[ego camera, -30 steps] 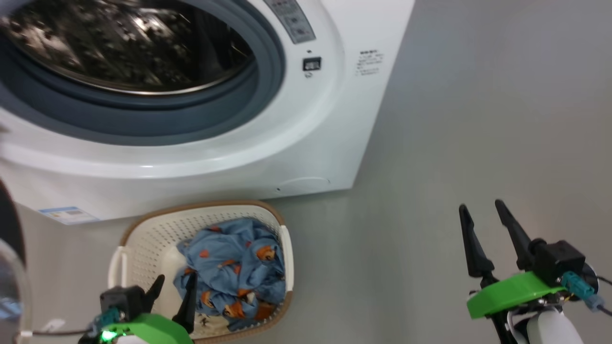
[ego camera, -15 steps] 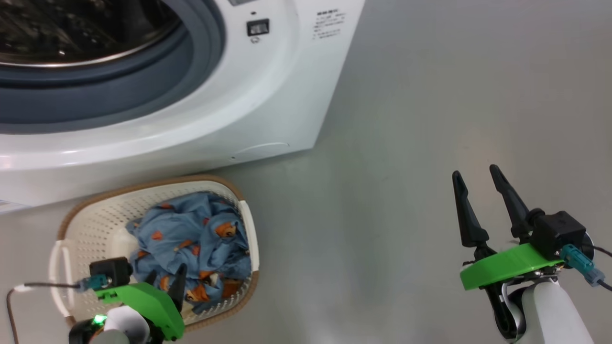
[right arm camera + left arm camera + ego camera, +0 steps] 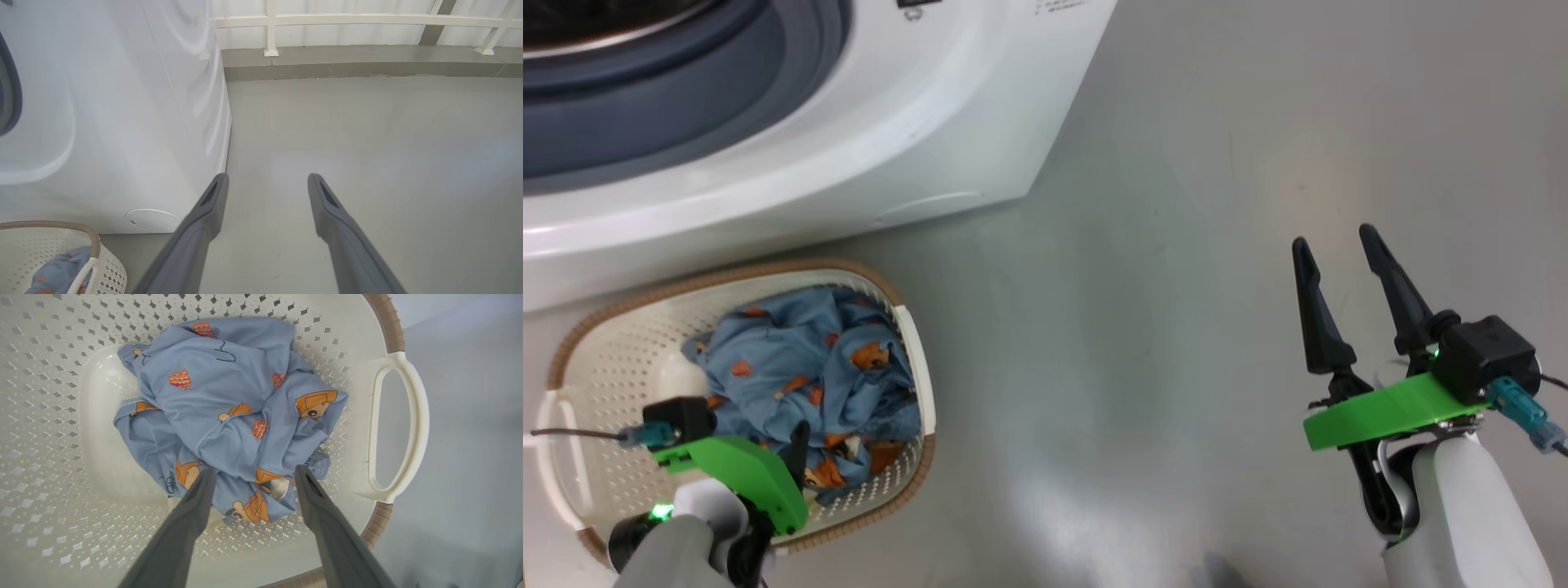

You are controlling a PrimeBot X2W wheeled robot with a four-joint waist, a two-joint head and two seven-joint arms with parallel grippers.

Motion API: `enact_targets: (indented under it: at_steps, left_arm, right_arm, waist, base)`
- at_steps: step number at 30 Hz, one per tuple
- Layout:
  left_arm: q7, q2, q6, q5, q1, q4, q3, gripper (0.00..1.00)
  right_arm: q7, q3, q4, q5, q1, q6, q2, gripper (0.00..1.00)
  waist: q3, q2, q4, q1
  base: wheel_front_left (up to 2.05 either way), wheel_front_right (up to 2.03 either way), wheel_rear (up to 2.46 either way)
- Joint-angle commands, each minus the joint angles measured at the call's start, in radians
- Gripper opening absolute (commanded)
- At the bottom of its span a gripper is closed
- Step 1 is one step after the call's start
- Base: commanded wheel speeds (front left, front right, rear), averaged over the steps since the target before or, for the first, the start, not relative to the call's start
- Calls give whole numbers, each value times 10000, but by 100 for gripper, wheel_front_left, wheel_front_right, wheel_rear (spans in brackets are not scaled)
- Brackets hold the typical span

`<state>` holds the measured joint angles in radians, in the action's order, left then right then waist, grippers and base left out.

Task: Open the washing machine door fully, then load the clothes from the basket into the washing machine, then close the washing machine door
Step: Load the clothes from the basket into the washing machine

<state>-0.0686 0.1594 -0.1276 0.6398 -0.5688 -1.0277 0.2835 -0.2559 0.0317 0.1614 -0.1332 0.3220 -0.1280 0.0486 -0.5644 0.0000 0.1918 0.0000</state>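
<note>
The top piece of clothes [image 3: 779, 345] has a stitched hem [image 3: 132, 401] sticking out under it, so that piece will come up by itself when the robot lifts it and will uncover another.
The cream basket [image 3: 605, 367] sits on the floor in front of the white washing machine [image 3: 890, 122], and its brown rim shows in the left wrist view too [image 3: 392, 330]. The light blue clothes [image 3: 800, 367] with orange figures lie bunched inside it. My left gripper [image 3: 254, 470] is open and points down into the basket, its fingertips [image 3: 206, 477] straddling the near edge of the clothes [image 3: 229, 400] with nothing gripped. My right gripper [image 3: 1333, 235] hangs open over bare floor, far to the basket's right. The grey-blue gasket [image 3: 645, 114] shows at top left. The washing machine door is out of view.
Grey floor [image 3: 1176, 286] spreads to the right of the machine. The right wrist view shows the machine's side [image 3: 122, 122], its round lower cover [image 3: 153, 219], a corner of the basket [image 3: 49, 253], and a white railing [image 3: 269, 24] along a low kerb at the back.
The head camera has tilted down, so the machine and basket have slid up and left in its view. My left gripper has sunk lower over the clothes, still open. The right gripper stays open.
</note>
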Motion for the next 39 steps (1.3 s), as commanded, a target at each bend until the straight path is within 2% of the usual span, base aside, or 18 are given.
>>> enact_targets:
  at_steps: [1,15,39]
  left_arm:
    - [107,298,-30,102,-78,29,-214,100]
    - [507,658,-30,857,-1184,-754,568,100]
    - [901,1132,-30,1959,-2974,-1072,1728,100]
  right_arm:
    - [-59,-268,-265,-118,63,-27,17,100]
    - [-59,-422,-493,-93,646,-27,16,100]
    - [-59,-194,-1189,-7,883,-27,16,100]
  waist:
    - [-336,0,78,0]
    - [-1527,0,97,0]
    - [-3253,0,169,0]
  base:
    - [0,0,0]
    - [0,0,0]
    - [0,0,0]
